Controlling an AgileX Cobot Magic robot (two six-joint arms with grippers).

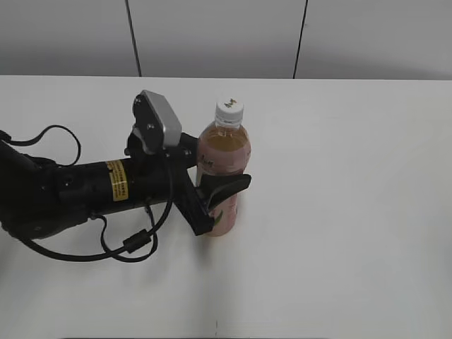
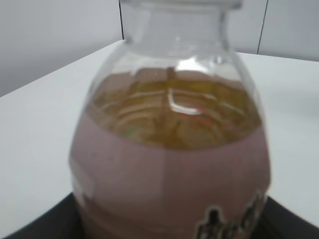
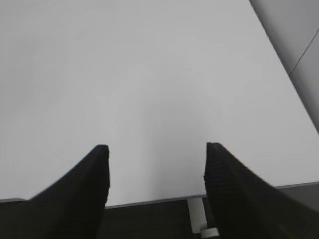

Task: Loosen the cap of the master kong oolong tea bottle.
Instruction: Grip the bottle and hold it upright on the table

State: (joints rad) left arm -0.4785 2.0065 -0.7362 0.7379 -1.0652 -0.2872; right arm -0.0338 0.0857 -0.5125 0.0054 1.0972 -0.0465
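Note:
My left gripper is holding the bottle's labelled body (image 1: 224, 162), below the cap. Next, my right gripper grips the white cap (image 1: 229, 111) from above while my left gripper stays closed.
The master kong oolong tea bottle (image 1: 224, 159) stands upright on the white table, with amber tea and a pink label. Its white cap (image 1: 229, 110) with a small dark mark sits on top. My left gripper (image 1: 220, 200) is shut on the bottle's labelled body, one black finger across its front. In the left wrist view the bottle (image 2: 169, 169) fills the frame, black fingers at both lower corners; the cap is cut off at the top. My right gripper (image 3: 155, 149) is open and empty over the table edge, and does not show in the exterior view.
The white table (image 1: 353, 212) spreads around the bottle. The left arm's black cables (image 1: 127, 244) hang in loops over the table at the left. A grey panelled wall (image 1: 212, 35) stands behind. The right wrist view shows the table edge (image 3: 149, 201) and a white leg below.

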